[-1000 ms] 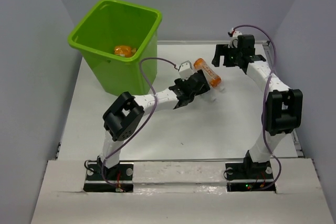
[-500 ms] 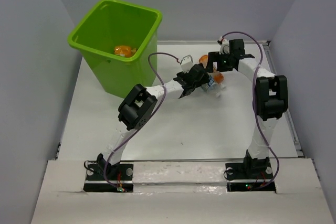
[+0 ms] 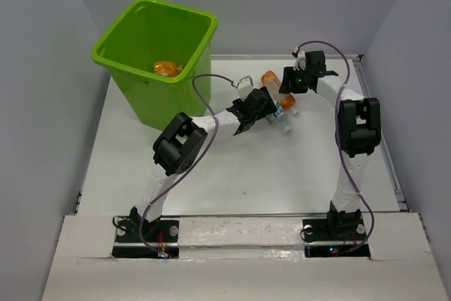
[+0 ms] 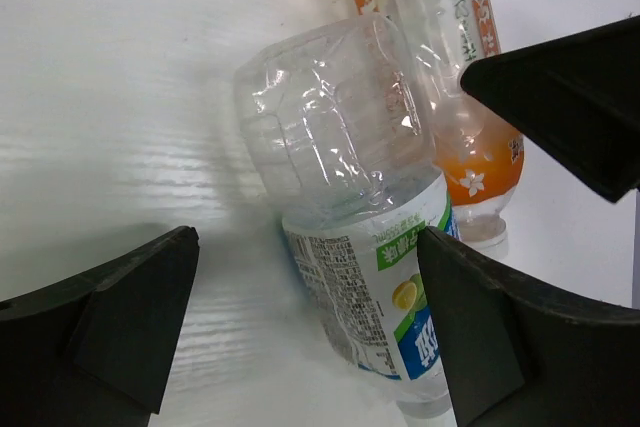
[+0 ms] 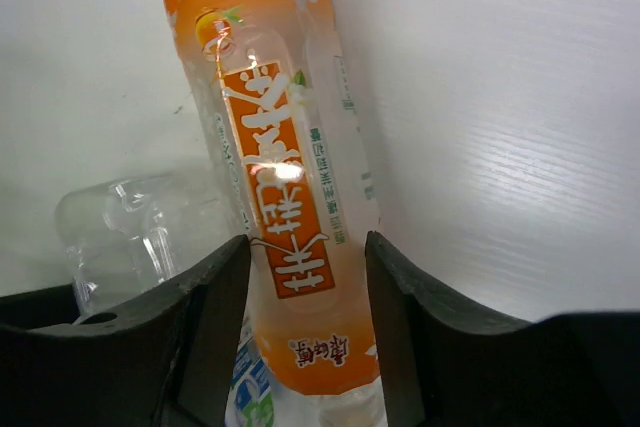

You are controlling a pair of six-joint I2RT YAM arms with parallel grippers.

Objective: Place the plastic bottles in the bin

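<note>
My left gripper is still open, and the clear bottle lies against the orange-labelled bottle. Next, my right gripper pulls the orange-labelled bottle aside before my left gripper closes.
Two plastic bottles lie side by side on the white table. The orange-labelled bottle sits between the fingers of my right gripper, which press on both its sides near the lower end. The clear bottle, with a green and blue label, lies between the wide-apart fingers of my left gripper, which is open. From above, the left gripper is over the clear bottle and the right gripper is at the orange-labelled bottle. The lime-green bin stands at the far left with an orange item in it.
A finger of the right gripper reaches into the left wrist view, close to the clear bottle. The grey walls enclose the table on three sides. The bin stands about an arm's width left of the bottles.
My right gripper came down and left to the orange-labelled bottle and closed on it. The left arm reached further in to the clear bottle, staying open.
</note>
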